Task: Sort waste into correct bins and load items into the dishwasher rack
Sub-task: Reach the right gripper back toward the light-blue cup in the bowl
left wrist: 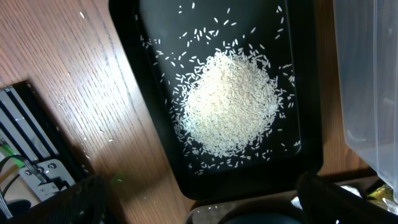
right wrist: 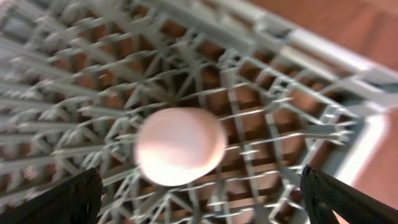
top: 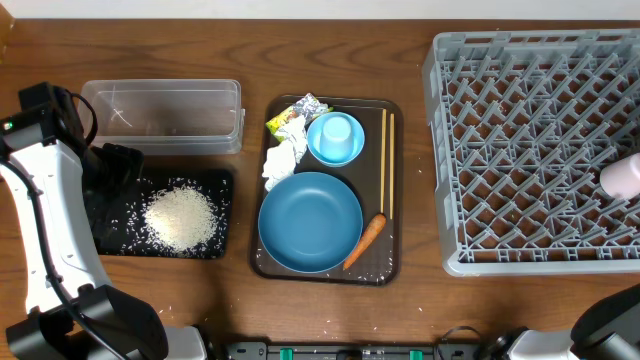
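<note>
The light blue cup is standing free in the light blue bowl (top: 335,157), so the robot's open right gripper should go on moving toward the cup (top: 338,130) until its fingers close around it.
White rice (top: 181,218) lies piled in the black tray (top: 222,182), also in the left wrist view (left wrist: 231,102). The clear tub (top: 165,115) stands behind it. My left gripper (top: 118,165) hovers open and empty over the black tray's left end (left wrist: 205,208). On the brown tray lie the dark blue plate (top: 310,220), light blue cup (top: 335,137), chopsticks (top: 386,165), carrot (top: 365,240), tissue (top: 283,160) and wrapper (top: 297,110). The white cup (top: 622,176) lies in the grey rack (top: 540,150). My right gripper (right wrist: 202,202) is open above the cup (right wrist: 180,146). A light blue bowl is in view.
The brown serving tray (top: 392,265) sits between the black tray and the rack. Stray rice grains lie on the wooden table by the black tray (left wrist: 81,15) and on the brown tray's front. The right arm's base (top: 610,325) is at the bottom right.
</note>
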Robot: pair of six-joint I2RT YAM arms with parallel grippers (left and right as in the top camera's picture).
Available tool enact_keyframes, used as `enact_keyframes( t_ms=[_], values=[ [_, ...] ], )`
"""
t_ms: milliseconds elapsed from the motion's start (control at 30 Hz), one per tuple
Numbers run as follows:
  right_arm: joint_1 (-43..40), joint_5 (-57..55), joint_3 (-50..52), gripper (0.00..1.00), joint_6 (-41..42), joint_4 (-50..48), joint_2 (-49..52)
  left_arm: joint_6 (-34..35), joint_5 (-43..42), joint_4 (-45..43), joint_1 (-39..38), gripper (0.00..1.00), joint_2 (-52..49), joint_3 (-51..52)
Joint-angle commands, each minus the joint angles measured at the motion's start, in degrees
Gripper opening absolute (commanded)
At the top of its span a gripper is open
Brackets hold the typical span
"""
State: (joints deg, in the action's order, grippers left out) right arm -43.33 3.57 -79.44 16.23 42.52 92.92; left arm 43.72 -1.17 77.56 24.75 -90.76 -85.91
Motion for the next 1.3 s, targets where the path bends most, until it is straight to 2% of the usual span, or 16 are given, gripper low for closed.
enact_keyframes(
  t_ms=[0,233,333,500,667,800,933,1267],
  values=[
    [0.37,11.21,-0.28,0.99,-2.14,0.37,-0.68,0.52,0.31,0.17,0.2,0.99,-0.55,-0.5],
    [8.11,33.57,-0.28,0.98,-3.76,0.5,-2.97,0.52,0.31,0.17,0.2,0.99,-0.55,-0.5],
    [16.48,34.36,-0.28,0.98,-5.44,0.2,-3.23,0.52,0.28,0.17,0.2,0.99,-0.55,-0.5],
    [34.58,23.89,-0.28,0.99,-5.97,-3.1,-2.05,0.52,0.31,0.17,0.2,0.99,-0.55,-0.5],
    [53.37,9.97,-0.28,0.99,-2.64,-10.05,1.95,0.52,0.31,0.17,0.2,0.99,-0.55,-0.5],
    [65.0,0.52,-0.28,0.99,-0.63,-16.17,6.73,0.52,0.31,0.15,0.2,0.99,-0.55,-0.5],
    [72.41,-10.23,-0.28,0.99,3.96,-19.98,12.28,0.52,0.31,0.15,0.2,0.99,-0.55,-0.5],
    [78.84,-11.37,-0.28,0.99,4.76,-24.85,19.56,0.52,0.31,0.17,0.2,0.99,-0.55,-0.5]
  ],
)
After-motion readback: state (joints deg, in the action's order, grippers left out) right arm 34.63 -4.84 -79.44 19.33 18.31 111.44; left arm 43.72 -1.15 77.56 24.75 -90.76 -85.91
